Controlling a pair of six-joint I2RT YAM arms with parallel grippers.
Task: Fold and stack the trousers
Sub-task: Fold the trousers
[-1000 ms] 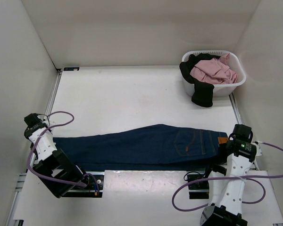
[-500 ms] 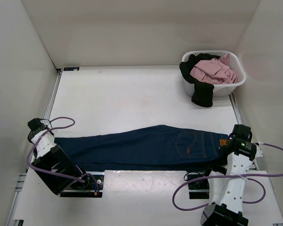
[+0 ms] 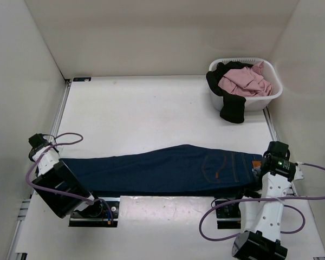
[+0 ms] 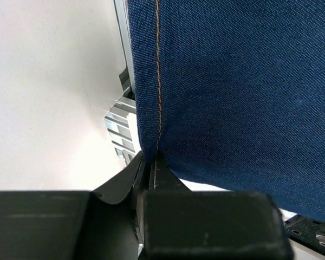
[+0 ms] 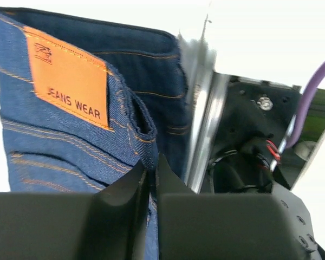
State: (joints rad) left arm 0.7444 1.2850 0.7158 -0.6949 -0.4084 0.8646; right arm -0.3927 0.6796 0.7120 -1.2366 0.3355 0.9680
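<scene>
My right gripper should fold the waistband (image 3: 249, 164) toward the legs only after I lay the jeans farther back, because the jeans' near edge lies over the front rail (image 3: 162, 195).
The dark navy jeans (image 3: 162, 169) lie stretched left to right across the near part of the table, legs folded onto each other, waistband at the right. My left gripper (image 3: 58, 165) is shut on the leg-end hem (image 4: 151, 141), pinching the denim between its fingers (image 4: 168, 179). My right gripper (image 3: 260, 167) is shut on the waistband (image 5: 143, 135) beside the orange leather patch (image 5: 69, 76). Both ends are held just above the table's front rail.
A white laundry basket (image 3: 271, 97) stands at the back right with a pink garment (image 3: 244, 81) inside and a black garment (image 3: 232, 105) hanging over its rim. White walls enclose the table. The metal rail (image 5: 203, 124) and arm bases run along the near edge.
My left gripper has come down slightly with the hem. My right gripper has barely shifted.
</scene>
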